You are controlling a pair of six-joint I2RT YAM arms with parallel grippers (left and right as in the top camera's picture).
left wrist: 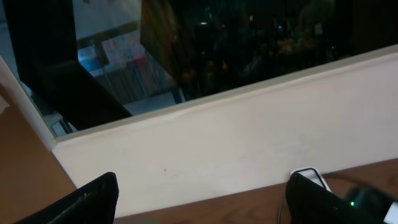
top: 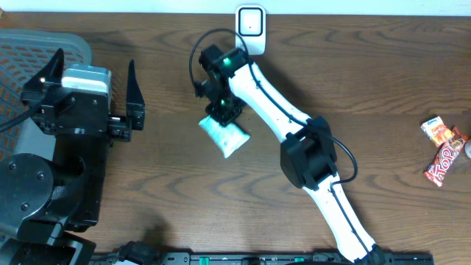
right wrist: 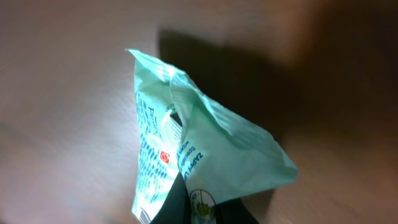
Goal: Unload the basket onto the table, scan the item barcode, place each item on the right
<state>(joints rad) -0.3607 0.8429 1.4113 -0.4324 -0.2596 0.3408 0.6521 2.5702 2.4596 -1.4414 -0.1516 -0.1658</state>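
Observation:
The packet's blue-printed side [right wrist: 151, 162] faces up, away from the scanner, so my right gripper should turn the packet over onto the wood [top: 250, 124] and retake it before scanning.
The item is a pale green snack packet [top: 226, 135] with blue print, held up above the wooden table just below the white barcode scanner [top: 251, 23]. My right gripper [top: 223, 112] stands over the packet's far end and is shut on it; in the right wrist view the packet [right wrist: 205, 155] is crumpled and pinched between the dark fingertips [right wrist: 180, 208] at the bottom edge. My left gripper [top: 132, 99] hangs open at the left of the table, its two fingers [left wrist: 93, 199] wide apart with nothing between them. The left wrist view shows the scanner [left wrist: 309, 176] low at the right.
Two wrapped snacks [top: 444, 147] lie at the table's right edge. A grey mesh basket [top: 22, 59] sits at the far left, partly under the left arm. A white wall [left wrist: 236, 137] runs behind the table. The right arm's cable loops near the scanner.

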